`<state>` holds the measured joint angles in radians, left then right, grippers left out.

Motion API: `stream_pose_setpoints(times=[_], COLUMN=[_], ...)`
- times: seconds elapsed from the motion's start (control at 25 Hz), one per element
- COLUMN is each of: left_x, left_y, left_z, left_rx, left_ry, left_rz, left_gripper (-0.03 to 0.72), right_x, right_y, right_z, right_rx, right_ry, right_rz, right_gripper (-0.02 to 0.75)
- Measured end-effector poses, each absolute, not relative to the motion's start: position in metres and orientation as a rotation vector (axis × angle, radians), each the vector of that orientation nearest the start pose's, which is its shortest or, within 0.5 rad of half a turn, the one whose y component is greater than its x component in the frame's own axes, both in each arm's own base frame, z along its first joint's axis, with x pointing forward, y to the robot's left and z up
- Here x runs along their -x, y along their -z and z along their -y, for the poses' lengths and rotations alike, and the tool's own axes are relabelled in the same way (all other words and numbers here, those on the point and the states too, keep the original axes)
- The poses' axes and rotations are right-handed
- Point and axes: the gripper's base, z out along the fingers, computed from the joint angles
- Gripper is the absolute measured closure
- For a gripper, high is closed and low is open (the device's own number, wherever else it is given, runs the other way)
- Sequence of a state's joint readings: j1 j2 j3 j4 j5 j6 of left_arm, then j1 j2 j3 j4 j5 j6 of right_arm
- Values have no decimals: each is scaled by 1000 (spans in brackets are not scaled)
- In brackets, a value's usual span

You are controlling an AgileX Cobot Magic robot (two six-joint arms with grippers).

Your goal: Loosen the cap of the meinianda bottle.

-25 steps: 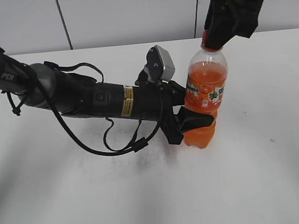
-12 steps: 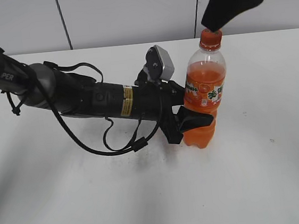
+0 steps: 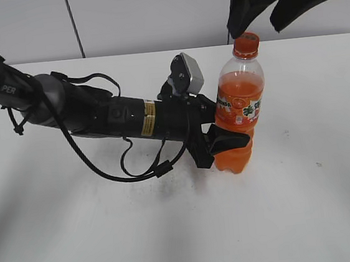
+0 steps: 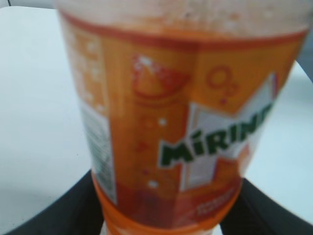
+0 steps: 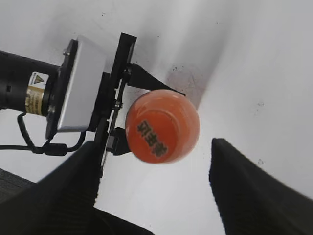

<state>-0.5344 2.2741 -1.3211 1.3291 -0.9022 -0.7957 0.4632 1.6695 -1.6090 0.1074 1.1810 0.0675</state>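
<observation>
My other gripper will twist the orange cap (image 3: pixel 246 45), and the cap will turn by itself on the bottle's neck, because my left gripper's black fingers (image 3: pixel 229 139) hold the bottle's lower body tight.
The meinianda bottle (image 3: pixel 241 114) stands upright on the white table, with orange drink and an orange label, which fills the left wrist view (image 4: pixel 181 117). Its orange cap (image 3: pixel 245 45) sits on the neck; from above it shows dark print in the right wrist view (image 5: pixel 161 126). My left gripper (image 3: pixel 223 143) is shut on the bottle's lower body, its black fingers on both sides (image 4: pixel 161 215). My right gripper (image 3: pixel 278 7) is open, above the cap and clear of it, its fingers wide apart (image 5: pixel 156 196).
The left arm (image 3: pixel 98 114) with its cable loop lies across the white table (image 3: pixel 308 204) from the left. A pale wall with panel seams stands behind the table's far edge.
My right gripper was closed around the cap one second ago. It has let go, opened and risen above the cap. The bottle and left arm have not moved.
</observation>
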Motion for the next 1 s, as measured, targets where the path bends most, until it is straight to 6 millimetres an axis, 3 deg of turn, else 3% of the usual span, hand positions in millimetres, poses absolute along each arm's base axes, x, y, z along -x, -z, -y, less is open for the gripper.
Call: stream_pose_setpoints(times=[0.2, 0.32, 0.48, 0.6, 0.68, 0.76, 0.88, 1.0], left_x=[-344, -344, -344, -344, -344, -344, -344, -343], left_y=[-105, -105, -105, -105, -105, -105, -105, -105], left_z=[284, 284, 284, 284, 284, 284, 284, 284], left_rx=[-1354, -1354, -1354, -1354, -1354, -1358, -1366, -1372], left_ry=[1002, 1003, 1003, 1003, 1003, 1002, 999, 999], left_rz=[-1567, -1566, -1566, -1566, -1566, -1565, -1559, -1554], left_gripper=[286, 286, 286, 286, 286, 286, 286, 286], right_x=[-324, -325, -325, -325, -325, -324, -322, -321], right_y=[-328, -327, -327, -327, -327, -327, -327, -327], right_z=[-172, -172, -172, -171, -171, -172, -171, -172], right_rx=[513, 513, 524, 606, 747, 998, 1483, 1764], right_ry=[-286, -285, -277, -257, -232, -191, -90, -33], right_rz=[-2726, -2727, -2725, -2705, -2666, -2578, -2333, -2126], right_gripper=[248, 311, 461, 465, 465, 465, 465, 465])
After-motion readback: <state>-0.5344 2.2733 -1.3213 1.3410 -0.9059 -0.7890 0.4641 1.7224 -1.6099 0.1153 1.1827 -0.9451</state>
